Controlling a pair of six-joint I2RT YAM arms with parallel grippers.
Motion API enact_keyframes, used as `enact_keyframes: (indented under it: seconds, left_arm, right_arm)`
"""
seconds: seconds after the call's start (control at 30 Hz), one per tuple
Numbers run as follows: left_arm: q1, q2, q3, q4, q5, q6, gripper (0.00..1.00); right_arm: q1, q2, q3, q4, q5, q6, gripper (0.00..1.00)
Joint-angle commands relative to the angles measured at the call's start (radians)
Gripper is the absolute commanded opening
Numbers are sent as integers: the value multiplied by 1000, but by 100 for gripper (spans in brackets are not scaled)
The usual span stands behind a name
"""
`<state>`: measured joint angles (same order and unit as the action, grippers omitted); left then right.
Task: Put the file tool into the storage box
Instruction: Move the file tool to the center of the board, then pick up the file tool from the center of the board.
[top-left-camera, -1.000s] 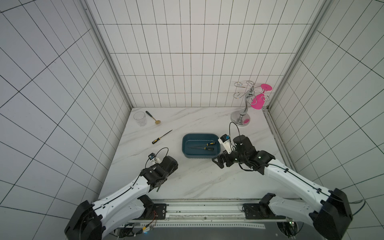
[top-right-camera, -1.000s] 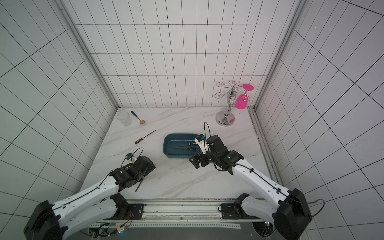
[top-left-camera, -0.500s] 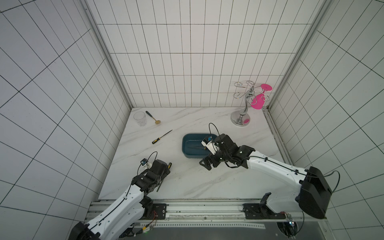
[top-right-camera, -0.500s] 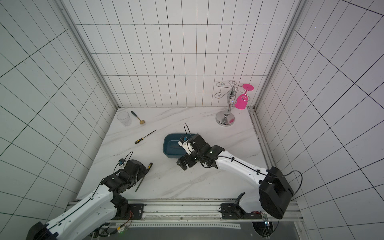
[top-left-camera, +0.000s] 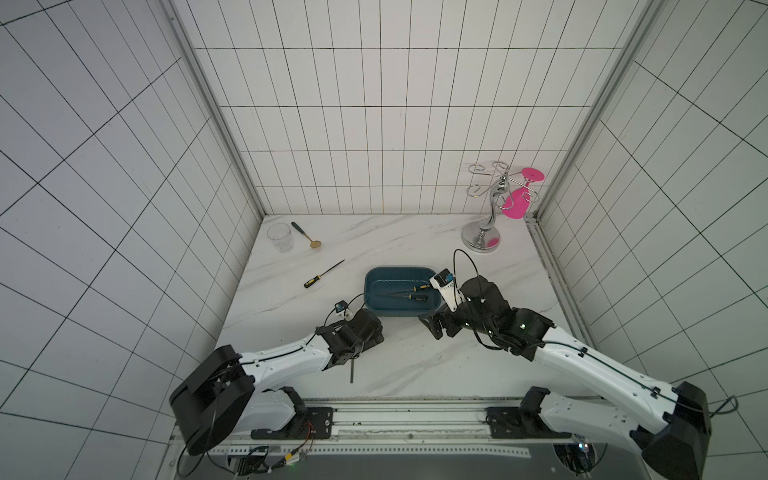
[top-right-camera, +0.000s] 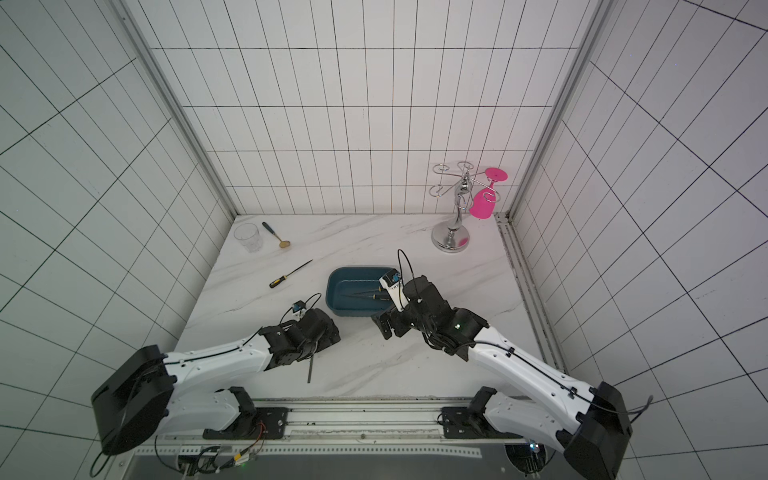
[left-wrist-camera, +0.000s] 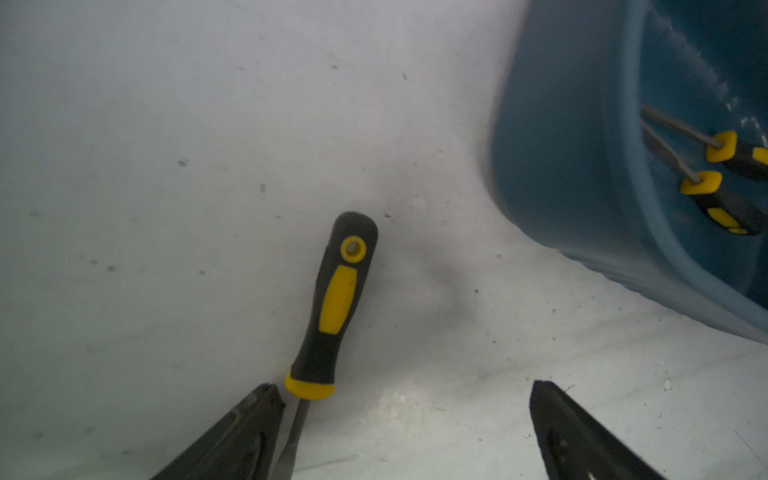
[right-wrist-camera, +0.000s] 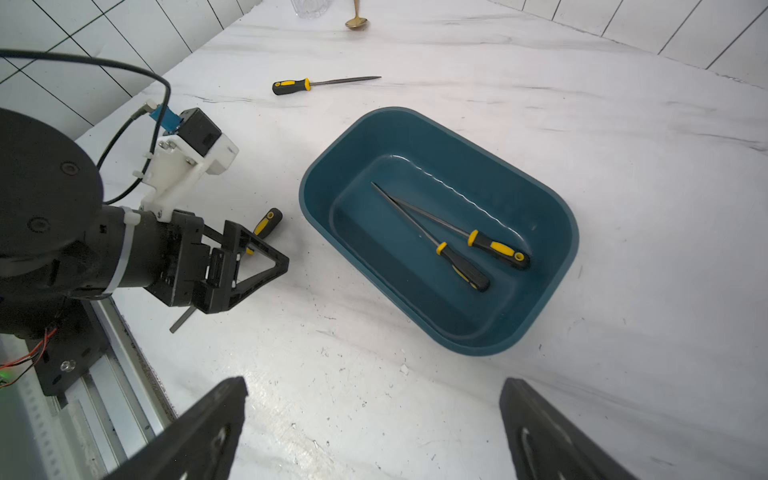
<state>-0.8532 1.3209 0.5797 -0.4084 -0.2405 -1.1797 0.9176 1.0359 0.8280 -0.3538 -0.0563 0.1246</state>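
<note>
My left gripper is hanging over the file tool (top-left-camera: 352, 370) next to the storage box, so it should move away before my right gripper grabs the file tool's handle (right-wrist-camera: 269, 221).
The teal storage box (top-left-camera: 371, 291) (top-right-camera: 334, 291) (right-wrist-camera: 316, 183) sits mid-table and holds two black-and-yellow files (right-wrist-camera: 461, 266). A further file tool (left-wrist-camera: 338, 299) (right-wrist-camera: 266, 222) lies on the marble just left of the box's near corner, its blade end (top-left-camera: 352, 372) pointing at the front edge. My left gripper (left-wrist-camera: 405, 388) (top-left-camera: 372, 336) hangs low over it, open, the blade just inside one finger (left-wrist-camera: 249, 424). A fourth file (top-left-camera: 324, 274) lies apart at the left. My right gripper (right-wrist-camera: 374, 383) (top-left-camera: 436, 328) is open and empty at the box's near right corner.
A clear tumbler (top-left-camera: 280, 237) and a gold spoon (top-left-camera: 305, 235) lie at the back left. A chrome stand (top-left-camera: 482, 237) with a pink glass (top-left-camera: 515, 203) hanging from it is at the back right. A metal rail (top-left-camera: 415, 415) runs along the table's front edge.
My left gripper has moved right, toward the box, and now stands over the near file. The right gripper swung left and came back beside the box. Both jaws stayed open.
</note>
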Motion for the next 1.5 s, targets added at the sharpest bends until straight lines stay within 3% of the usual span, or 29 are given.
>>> enact_keyframes:
  seconds: [0.0,0.2,0.33,0.43,0.6,0.73,0.87,1.23,1.47]
  left_arm:
    - [-51,61,83,-65,-25,-31,98]
    - [-46,-46,109,-214,-168,-44,98]
    - [28,-216,35,-307,-231,-33,98]
    - [144,-377,-39,-336,-269,38,98]
    - [403,-600,-85,-309,-186,242,98]
    - [620,-600,-58,-297,-113,336,98]
    - [752,-545,-50,-242,-45,344,98]
    - [790,-600,-130,-162,-89,279,98]
    - [821,-651,-150,-160,-100,269,98]
  right_arm:
    - [4,-40,-24,-24,45,8,99]
    - [5,-50,-37,-24,51,36,99]
    - [6,-16,-50,28,-35,75,99]
    - [21,76,-19,44,-94,123,99]
    - [102,271,50,85,-62,189,94]
    - [155,431,131,121,-43,232,88]
    - [195,587,249,112,-28,237,84]
    - [241,917,541,23,51,236,69]
    - [267,1026,645,-21,113,270,63]
